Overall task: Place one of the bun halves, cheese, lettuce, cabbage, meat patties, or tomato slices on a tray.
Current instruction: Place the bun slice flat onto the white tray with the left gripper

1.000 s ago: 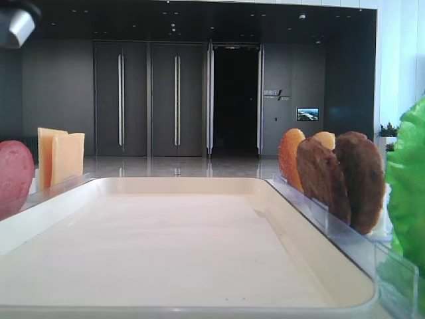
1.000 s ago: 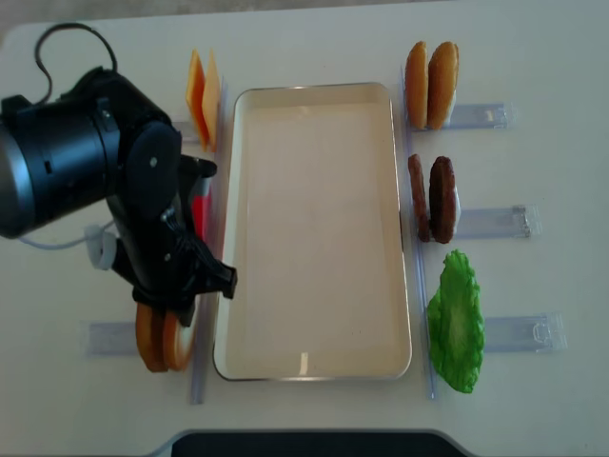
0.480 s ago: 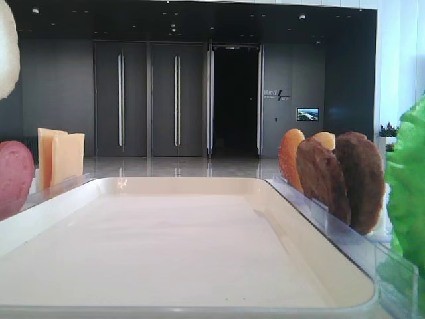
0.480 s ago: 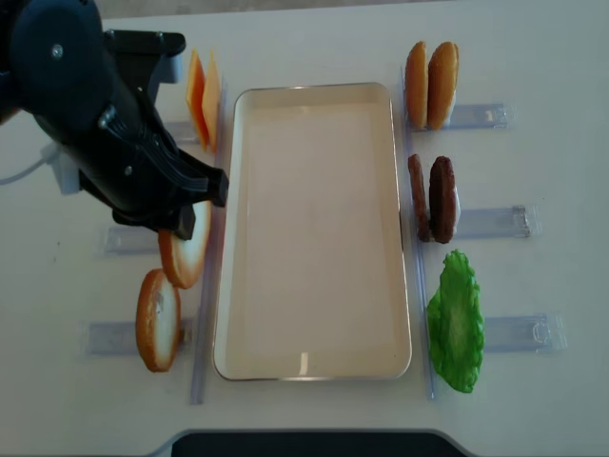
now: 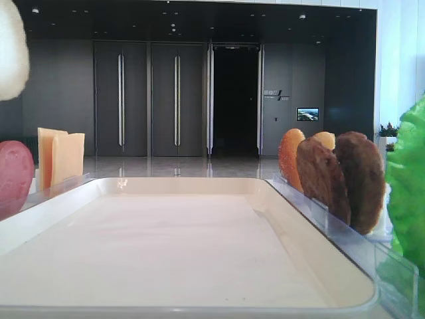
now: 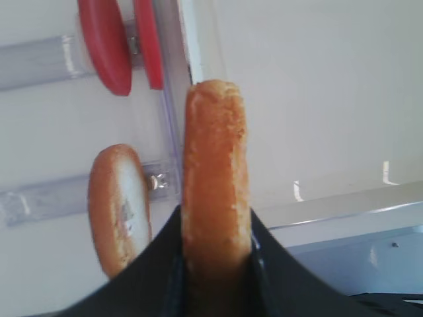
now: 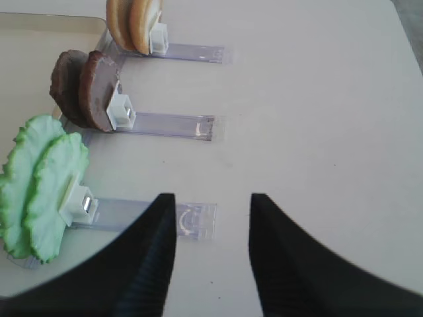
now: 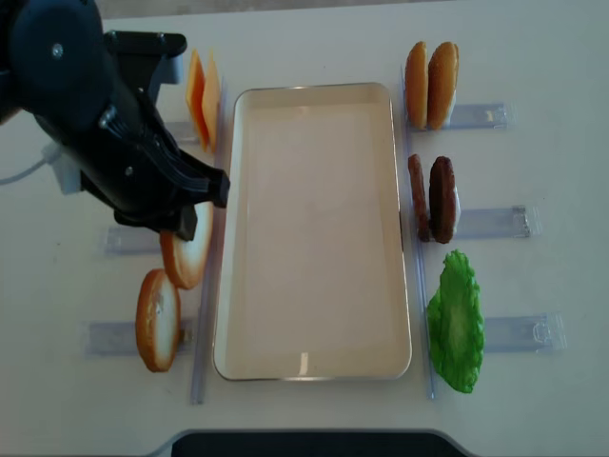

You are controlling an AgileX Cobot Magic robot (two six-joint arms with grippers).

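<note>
Next, my left gripper swings the bun half (image 8: pixel 190 252) over the tray (image 8: pixel 319 268) and tips the bun half's pale side up before lowering it, because the bun half is hanging on edge.
My left gripper (image 6: pixel 215 232) is shut on a bun half (image 6: pixel 215 165), held on edge above the table just left of the cream tray (image 8: pixel 314 228). From above, that bun half (image 8: pixel 188 255) hangs under the black left arm (image 8: pixel 105 105), beside the tray's left rim. Its pale face (image 5: pixel 10 53) shows at the top left of the low view. A second bun half (image 8: pixel 157 319) stands in its rack. My right gripper (image 7: pixel 213 199) is open over bare table, right of the lettuce (image 7: pixel 39 185). The lettuce is in view.
Clear racks flank the tray. On the left stand cheese (image 8: pixel 202 95) and tomato slices (image 6: pixel 106 46). On the right stand two bun halves (image 8: pixel 431 84), meat patties (image 8: pixel 433 198) and lettuce (image 8: pixel 457 322). The left arm covers the tomato rack from above.
The left gripper has lifted one bun half out of the near-left rack and carried it toward the table's far side; over the last half second it edged slightly toward the tray.
</note>
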